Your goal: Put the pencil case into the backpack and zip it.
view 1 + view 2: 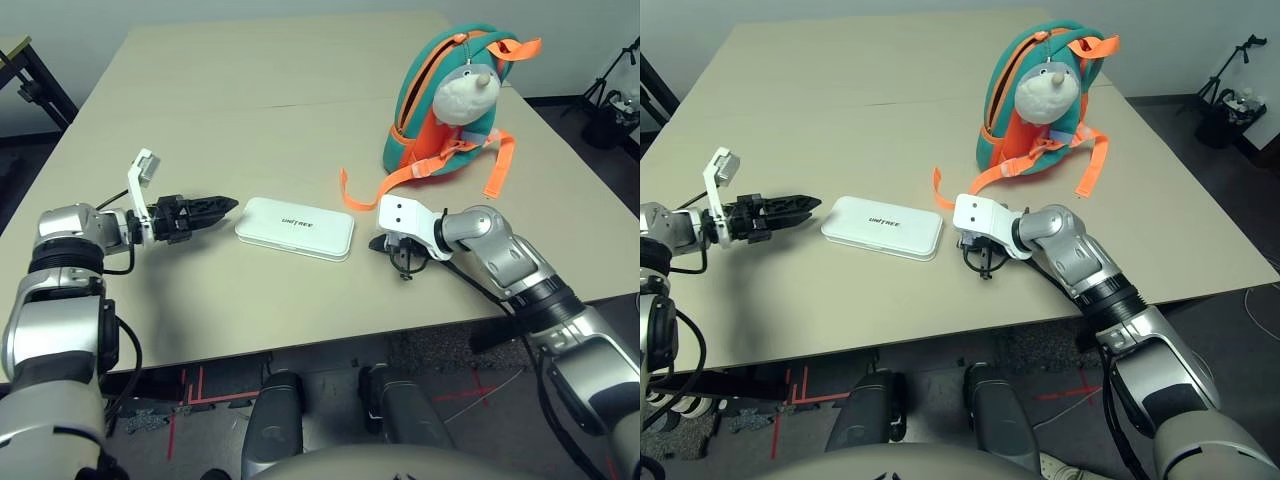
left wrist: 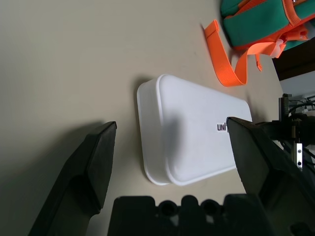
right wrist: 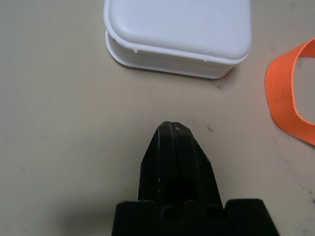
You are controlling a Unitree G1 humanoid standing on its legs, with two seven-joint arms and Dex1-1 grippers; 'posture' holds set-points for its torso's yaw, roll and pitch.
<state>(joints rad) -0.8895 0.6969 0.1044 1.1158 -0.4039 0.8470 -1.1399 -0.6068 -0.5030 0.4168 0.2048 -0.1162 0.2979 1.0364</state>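
The backpack has a long dark gap (image 1: pixel 422 87) along its zipper. The white pencil case (image 1: pixel 296 228) should slide all the way into the backpack when I push it in end first.
The white pencil case (image 1: pixel 295 228) lies flat on the table between my two grippers, lid up, with small dark lettering. My left gripper (image 1: pixel 228 205) points at its left end, a short gap away, and is open; its fingers (image 2: pixel 93 167) stand wide apart in the left wrist view. The right gripper (image 3: pixel 171 127) rests on the table just off the case's right end, shut on nothing. The teal backpack (image 1: pixel 415 120) stands upright at the back right, with its plush head (image 1: pixel 468 95) facing me. One orange strap (image 1: pixel 365 196) trails toward the right gripper.
The tan table (image 1: pixel 250 100) stretches far behind the case. Its front edge runs just below both forearms. A second orange strap (image 1: pixel 500 165) lies to the right of the backpack. Dark stands (image 1: pixel 610 95) are on the floor beyond the right edge.
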